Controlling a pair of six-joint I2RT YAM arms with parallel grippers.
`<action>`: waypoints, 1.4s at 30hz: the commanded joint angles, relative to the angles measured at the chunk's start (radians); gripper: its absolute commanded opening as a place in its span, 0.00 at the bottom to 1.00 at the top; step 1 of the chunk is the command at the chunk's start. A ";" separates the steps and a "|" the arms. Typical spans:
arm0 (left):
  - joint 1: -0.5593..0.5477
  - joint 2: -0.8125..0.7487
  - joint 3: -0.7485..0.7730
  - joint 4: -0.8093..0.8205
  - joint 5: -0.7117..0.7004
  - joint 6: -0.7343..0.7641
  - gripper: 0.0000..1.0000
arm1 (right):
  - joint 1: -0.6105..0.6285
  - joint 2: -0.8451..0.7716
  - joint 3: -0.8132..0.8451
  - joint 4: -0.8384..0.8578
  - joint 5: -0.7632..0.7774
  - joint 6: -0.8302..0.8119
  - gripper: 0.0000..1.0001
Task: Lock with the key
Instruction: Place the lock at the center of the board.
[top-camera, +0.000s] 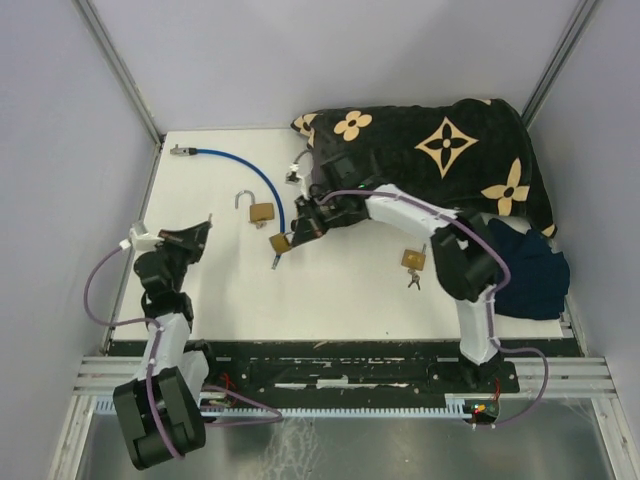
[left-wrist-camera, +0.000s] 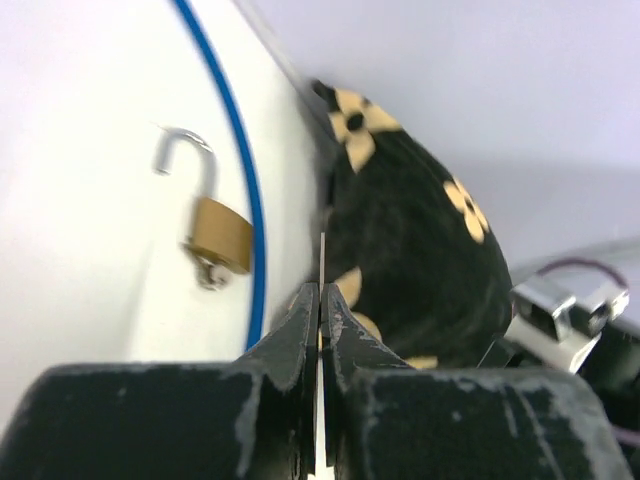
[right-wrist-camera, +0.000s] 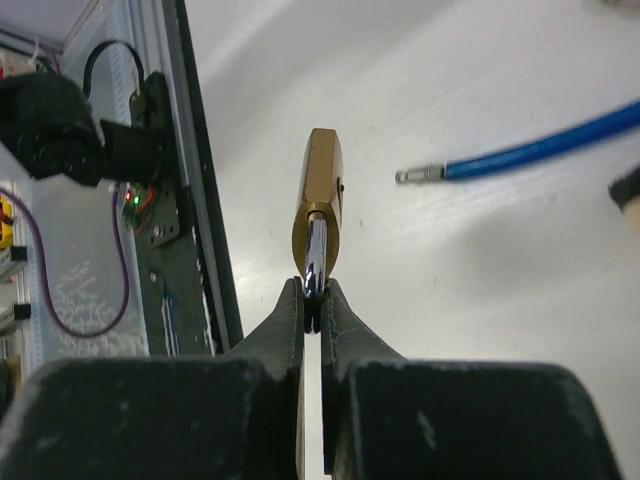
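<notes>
I keep moving my right gripper toward the key (top-camera: 210, 218) and release the padlock there, as the held padlock's brass body (top-camera: 280, 243) faces the key over open table.
My right gripper (top-camera: 292, 236) (right-wrist-camera: 312, 290) is shut on the silver shackle of a brass padlock (top-camera: 280, 243) (right-wrist-camera: 320, 195), holding it above the white table, body pointing away from the fingers. My left gripper (top-camera: 207, 226) (left-wrist-camera: 322, 290) hovers at the left, shut on a thin flat metal piece seen edge-on, apparently the key (left-wrist-camera: 322, 258). It points toward a second brass padlock (top-camera: 261, 212) (left-wrist-camera: 220, 232), which lies on the table with its shackle swung open.
A blue cable (top-camera: 240, 160) (left-wrist-camera: 240, 170) (right-wrist-camera: 540, 150) curves across the table past the open padlock. A third padlock (top-camera: 414, 259) lies at the right with keys (top-camera: 413, 281) beside it. A black flower-patterned blanket (top-camera: 430, 150) (left-wrist-camera: 420, 260) and a dark blue cloth (top-camera: 530, 275) fill the back right.
</notes>
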 joint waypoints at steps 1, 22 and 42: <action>0.188 0.048 -0.003 0.027 0.043 -0.179 0.03 | 0.097 0.162 0.213 0.260 0.090 0.338 0.02; 0.292 0.222 0.058 -0.405 -0.176 -0.009 0.06 | 0.327 0.833 0.968 0.375 0.419 0.922 0.09; 0.293 0.076 0.171 -0.712 -0.352 0.090 0.64 | 0.331 0.682 0.870 0.220 0.452 0.544 0.62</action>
